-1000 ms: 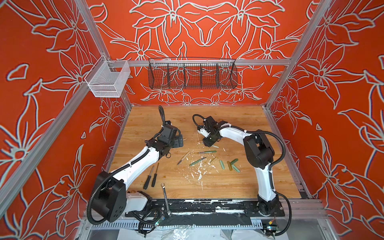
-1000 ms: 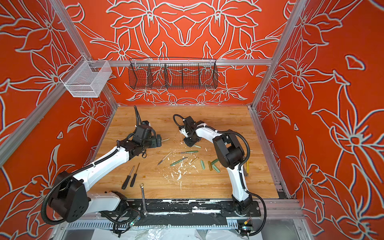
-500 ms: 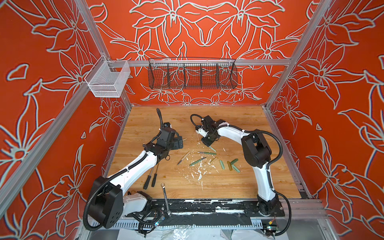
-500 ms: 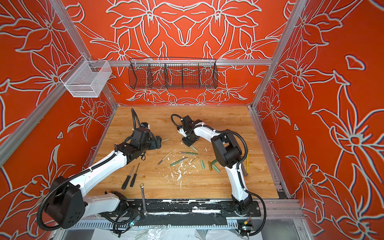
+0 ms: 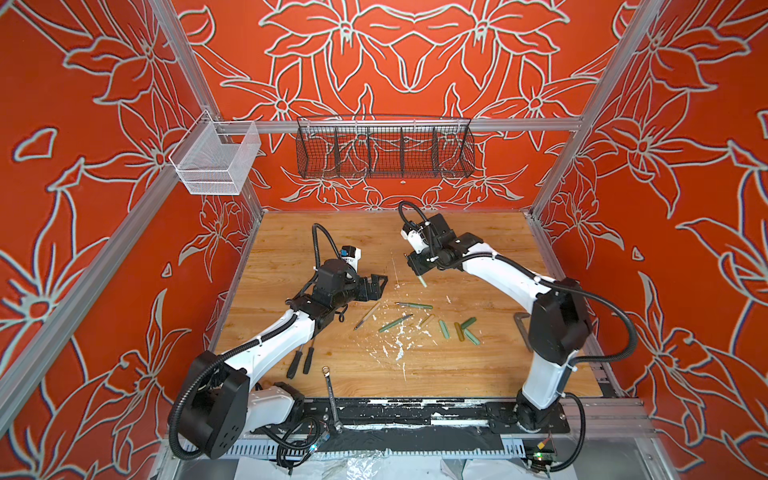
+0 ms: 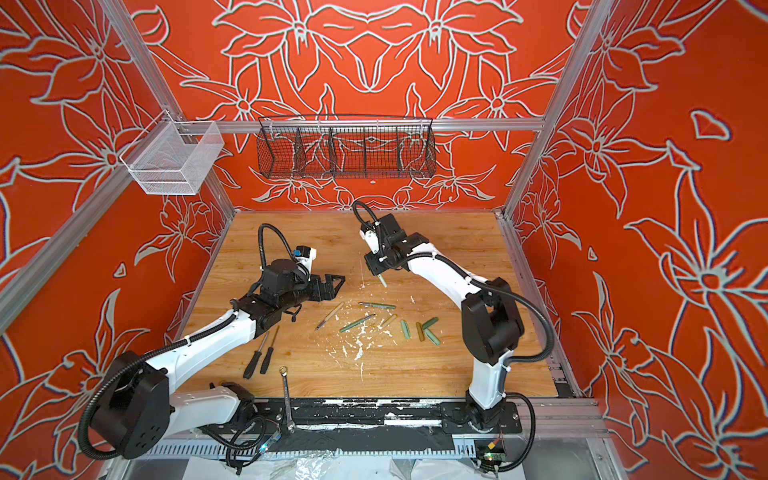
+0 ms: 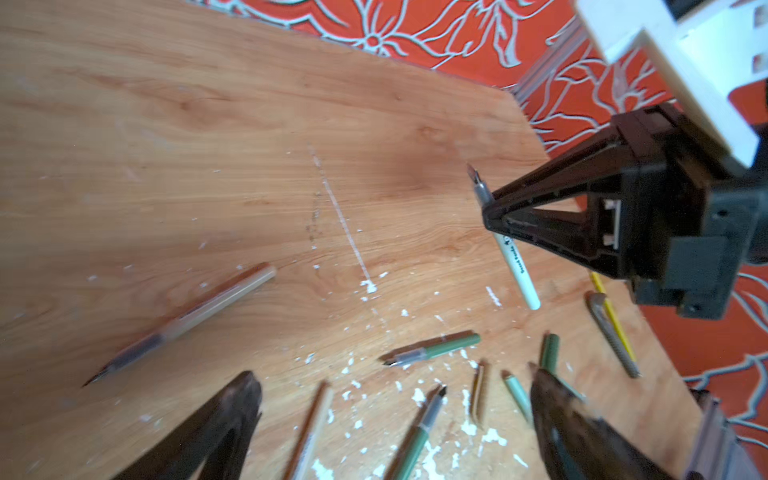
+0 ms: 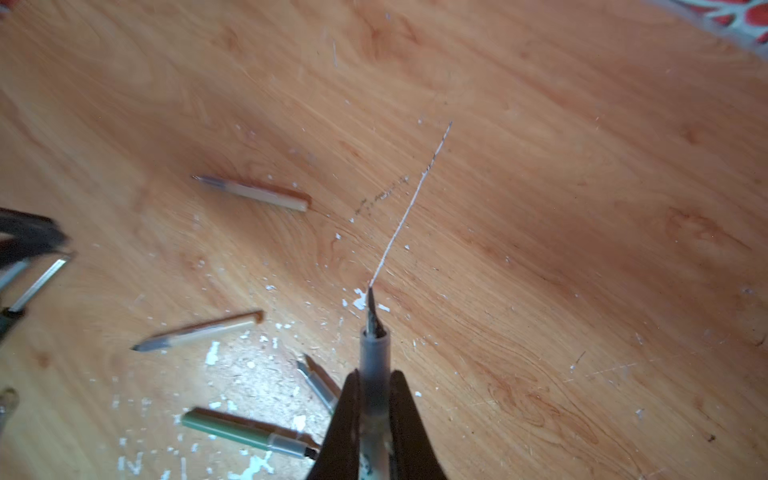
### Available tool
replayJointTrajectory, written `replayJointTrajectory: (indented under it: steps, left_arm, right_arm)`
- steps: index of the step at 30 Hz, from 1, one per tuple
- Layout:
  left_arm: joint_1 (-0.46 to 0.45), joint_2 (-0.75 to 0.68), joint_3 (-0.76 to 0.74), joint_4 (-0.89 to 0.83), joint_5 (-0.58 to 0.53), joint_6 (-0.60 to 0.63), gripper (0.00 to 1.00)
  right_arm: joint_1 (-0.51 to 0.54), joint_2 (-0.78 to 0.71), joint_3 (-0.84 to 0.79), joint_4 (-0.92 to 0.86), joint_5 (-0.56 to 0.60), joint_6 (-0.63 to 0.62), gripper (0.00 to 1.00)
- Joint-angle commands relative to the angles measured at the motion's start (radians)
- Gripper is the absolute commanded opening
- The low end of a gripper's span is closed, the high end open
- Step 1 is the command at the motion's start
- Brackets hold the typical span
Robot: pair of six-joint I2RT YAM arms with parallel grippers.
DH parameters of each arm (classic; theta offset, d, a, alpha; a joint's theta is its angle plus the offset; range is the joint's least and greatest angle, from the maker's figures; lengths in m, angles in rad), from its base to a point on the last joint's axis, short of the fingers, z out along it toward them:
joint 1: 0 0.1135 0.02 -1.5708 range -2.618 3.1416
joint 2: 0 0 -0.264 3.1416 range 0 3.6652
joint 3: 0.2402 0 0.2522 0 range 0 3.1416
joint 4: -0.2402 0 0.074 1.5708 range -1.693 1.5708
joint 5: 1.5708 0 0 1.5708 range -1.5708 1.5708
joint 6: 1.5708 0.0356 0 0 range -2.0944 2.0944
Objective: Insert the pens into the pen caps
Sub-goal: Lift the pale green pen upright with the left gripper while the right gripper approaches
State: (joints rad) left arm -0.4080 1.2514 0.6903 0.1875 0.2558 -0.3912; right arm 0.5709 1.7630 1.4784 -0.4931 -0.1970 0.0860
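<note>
My left gripper should take the pen's body (image 7: 521, 280) first, because my right gripper holds the pale-bodied pen close to its nib (image 7: 478, 181), where the cap must go.
My right gripper (image 5: 417, 271) (image 6: 379, 272) (image 8: 375, 388) is shut on a pale-barrelled pen (image 8: 375, 345) (image 7: 517, 266), held off the table behind the other pens. Its grey nib end sticks out past the fingertips. My left gripper (image 5: 380, 284) (image 6: 337, 284) (image 7: 395, 386) is open and holds nothing, well above the board to the left of the pens. Loose on the wood lie two beige pens (image 5: 366, 316) and two green pens (image 5: 413, 305) (image 5: 395, 323). Several stubby pen caps (image 5: 444, 328) (image 5: 471, 336) lie in a cluster to their right.
Two black-handled screwdrivers (image 5: 301, 361) and a silver wrench (image 5: 331, 395) lie at the front left. A grey bent metal tool (image 5: 521, 328) lies beside the right arm. White flecks (image 5: 395, 345) dot the wood. A black wire basket (image 5: 384, 151) and a white mesh basket (image 5: 216, 156) hang on the rails.
The right jaws have closed onto the pale pen. The left gripper has moved right, toward the middle of the board, still open.
</note>
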Motion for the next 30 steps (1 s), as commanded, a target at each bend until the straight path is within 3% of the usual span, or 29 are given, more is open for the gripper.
replayJointTrajectory:
  steps: [1, 5, 11, 18, 26, 30]
  left_arm:
    - [-0.010, 0.027, -0.012, 0.212, 0.203, -0.035, 0.98]
    - [-0.015, 0.061, -0.035, 0.368, 0.334, -0.086, 0.93]
    - [-0.041, 0.110, -0.031, 0.483, 0.422, -0.117, 0.85]
    - [-0.089, 0.173, 0.033, 0.441, 0.471, -0.083, 0.67]
    - [-0.107, 0.190, 0.060, 0.429, 0.455, -0.063, 0.27]
    - [-0.107, 0.189, 0.069, 0.410, 0.438, -0.064, 0.18]
  right_arm:
    - [0.000, -0.095, -0.101, 0.133, -0.086, 0.199, 0.08]
    - [0.000, -0.216, -0.253, 0.322, -0.149, 0.376, 0.07]
    - [0.004, -0.318, -0.421, 0.558, -0.218, 0.586, 0.05]
    - [0.011, -0.375, -0.456, 0.577, -0.225, 0.607, 0.05]
    - [0.012, -0.431, -0.471, 0.567, -0.212, 0.591, 0.05]
    - [0.012, -0.446, -0.483, 0.548, -0.191, 0.579, 0.05]
